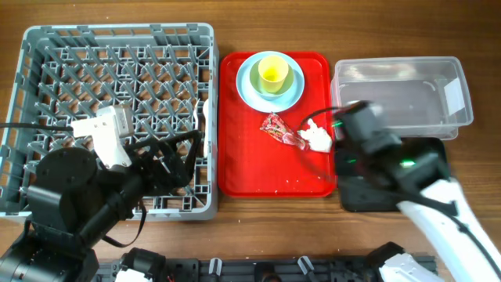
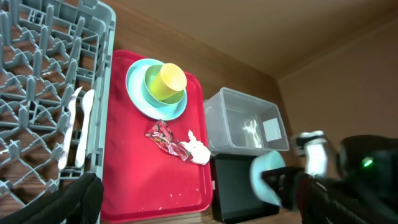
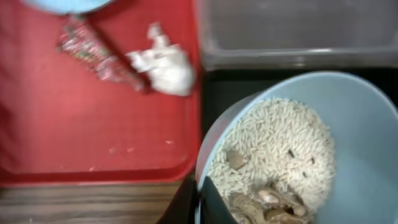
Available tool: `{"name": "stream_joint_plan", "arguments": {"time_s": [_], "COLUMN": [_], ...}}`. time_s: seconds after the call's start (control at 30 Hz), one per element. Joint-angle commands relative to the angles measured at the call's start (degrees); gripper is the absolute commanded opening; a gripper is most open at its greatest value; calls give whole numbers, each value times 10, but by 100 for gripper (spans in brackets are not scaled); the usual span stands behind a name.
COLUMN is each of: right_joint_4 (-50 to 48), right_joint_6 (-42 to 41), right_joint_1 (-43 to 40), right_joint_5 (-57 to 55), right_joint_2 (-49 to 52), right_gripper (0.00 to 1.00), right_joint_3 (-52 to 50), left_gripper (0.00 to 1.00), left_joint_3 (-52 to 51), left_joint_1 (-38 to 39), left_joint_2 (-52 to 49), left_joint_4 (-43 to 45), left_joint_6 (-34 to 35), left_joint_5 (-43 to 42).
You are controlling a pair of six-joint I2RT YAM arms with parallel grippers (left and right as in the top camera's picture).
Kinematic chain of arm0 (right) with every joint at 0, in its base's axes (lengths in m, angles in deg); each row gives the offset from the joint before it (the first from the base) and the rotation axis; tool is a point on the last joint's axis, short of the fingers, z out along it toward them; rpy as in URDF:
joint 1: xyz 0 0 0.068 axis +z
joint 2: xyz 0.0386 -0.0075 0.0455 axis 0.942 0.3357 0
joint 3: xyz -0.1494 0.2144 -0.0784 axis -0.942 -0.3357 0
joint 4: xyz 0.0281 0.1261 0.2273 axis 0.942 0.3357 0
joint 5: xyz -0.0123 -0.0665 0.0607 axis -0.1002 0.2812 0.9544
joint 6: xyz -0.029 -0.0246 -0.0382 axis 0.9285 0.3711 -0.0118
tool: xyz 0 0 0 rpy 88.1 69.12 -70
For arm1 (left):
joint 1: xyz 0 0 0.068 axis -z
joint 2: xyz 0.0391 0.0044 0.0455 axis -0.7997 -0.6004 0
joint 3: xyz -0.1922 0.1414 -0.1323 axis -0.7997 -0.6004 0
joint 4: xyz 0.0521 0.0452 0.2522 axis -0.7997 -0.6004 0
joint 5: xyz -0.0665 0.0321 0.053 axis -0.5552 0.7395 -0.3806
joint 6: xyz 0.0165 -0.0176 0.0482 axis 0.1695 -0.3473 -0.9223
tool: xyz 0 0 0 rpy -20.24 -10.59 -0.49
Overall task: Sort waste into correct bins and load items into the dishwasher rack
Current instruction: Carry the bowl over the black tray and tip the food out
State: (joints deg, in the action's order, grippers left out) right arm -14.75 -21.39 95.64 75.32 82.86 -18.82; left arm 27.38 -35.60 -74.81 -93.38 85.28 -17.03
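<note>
My right gripper should tip the pale blue bowl, which is full of rice and scraps [image 3: 273, 146], to empty them into the black tray [image 1: 366, 196] before it puts the bowl on the red tray.
My right gripper [image 3: 200, 198] is shut on the rim of a pale blue bowl [image 3: 292, 155] full of white rice and brownish scraps. It holds the bowl over the black tray [image 1: 356, 196]. The bowl also shows in the left wrist view [image 2: 266, 177]. A crumpled white napkin [image 1: 317, 138] and a red wrapper [image 1: 278, 129] lie on the red tray [image 1: 250, 168]. A pale blue plate [image 1: 250, 86] with a yellow cup [image 1: 272, 73] sits at the tray's far end. My left gripper [image 1: 192, 153] is open and empty over the right side of the grey rack [image 1: 47, 55]. A white fork and spoon [image 2: 78, 124] lie in the rack.
The clear tub [image 1: 407, 110] stands behind the black tray at the far right. A few rice grains [image 3: 124, 150] lie on the red tray near its front edge. The rack fills the left side of the table.
</note>
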Motion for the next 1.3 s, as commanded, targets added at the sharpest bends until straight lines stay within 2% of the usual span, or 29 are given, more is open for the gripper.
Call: {"name": "stream_joint_plan", "arguments": {"time_s": [0.0, 0.23, 0.4, 0.63, 0.9, 1.07, 1.27], "right_joint_4": [-1, -14, -52, -140, -109, -118, -99], "right_joint_6": [115, 337, 400, 444, 474, 473, 456], "right_joint_1": [-147, -495, -620, -680, -681, -699, -760], "right_joint_5": [127, 489, 653, 846, 925, 932, 941], "right_joint_2": [-40, -29, -1, 88, 210, 220, 220], "right_gripper": [4, 4, 4, 4, 4, 4, 4], "right_joint_3": [9, -53, -138, -222, -223, -223, -223], "left_gripper": [100, 100, 100, 100, 100, 100, 100], "left_joint_3": [1, 1, 1, 1, 1, 1, 1], "left_joint_1": [-3, -3, -3, -3, -3, -3, -3], "left_joint_2": [1, 1, 1, 1, 1, 1, 1], "left_joint_4": [2, 2, 2, 2, 2, 2, 2], "left_joint_6": [-3, -3, -3, -3, -3, -3, -3], "left_joint_5": [7, 7, 7, 7, 7, 7, 7]}}
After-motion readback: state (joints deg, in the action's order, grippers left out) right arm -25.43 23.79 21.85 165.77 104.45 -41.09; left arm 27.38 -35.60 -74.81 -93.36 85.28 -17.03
